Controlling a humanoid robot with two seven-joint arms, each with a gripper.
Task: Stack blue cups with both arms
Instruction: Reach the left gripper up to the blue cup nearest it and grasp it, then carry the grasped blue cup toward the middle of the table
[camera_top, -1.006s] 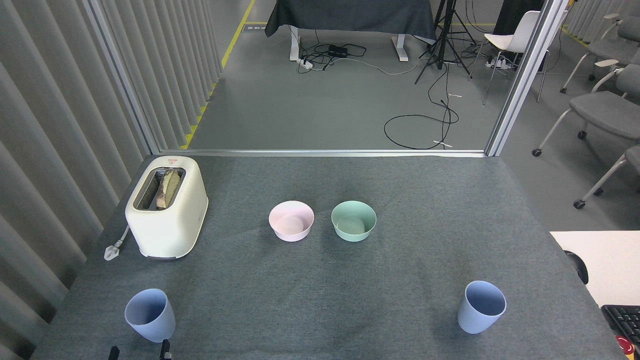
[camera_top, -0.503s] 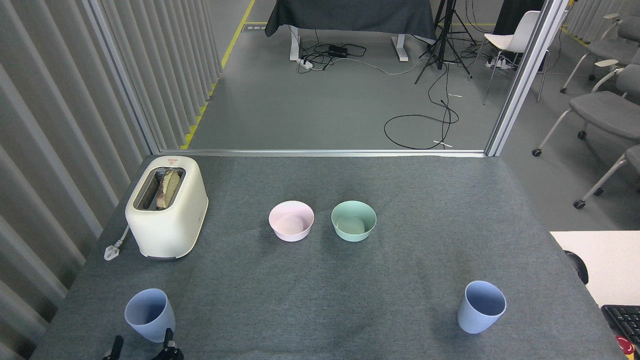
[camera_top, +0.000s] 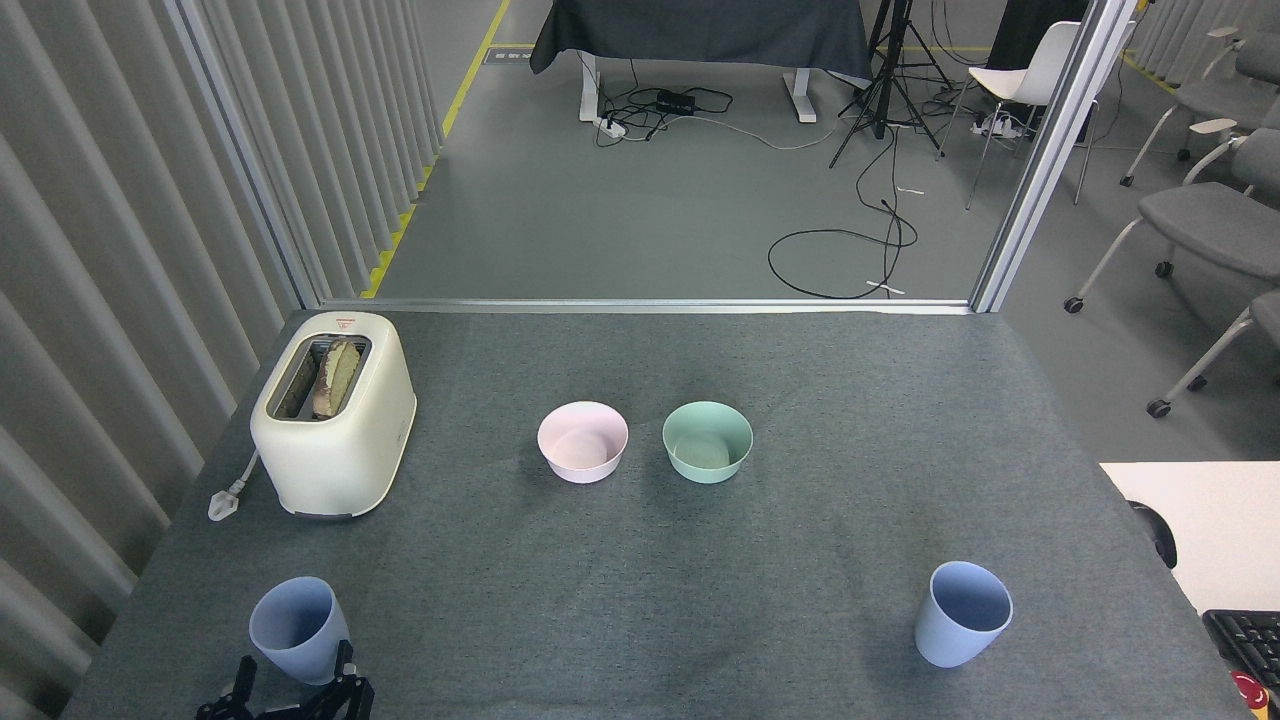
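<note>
The blue cups taper down to narrow bases, so when I stack them, one cup will slip down into the other and its rim will stay above.
Two blue cups stand upright on the grey table. One blue cup is at the near left, the other blue cup at the near right. My left gripper rises from the bottom edge just below the left cup, its two black fingertips spread apart on either side of the cup's base, open and not closed on it. My right gripper is out of view.
A cream toaster with bread in its slot stands at the left, its plug on the table. A pink bowl and a mint-green bowl sit mid-table. A white desk with a keyboard adjoins at the right.
My left gripper has come up from the bottom edge toward the left cup, showing more of its fingers around the cup's base. The cups have not moved.
</note>
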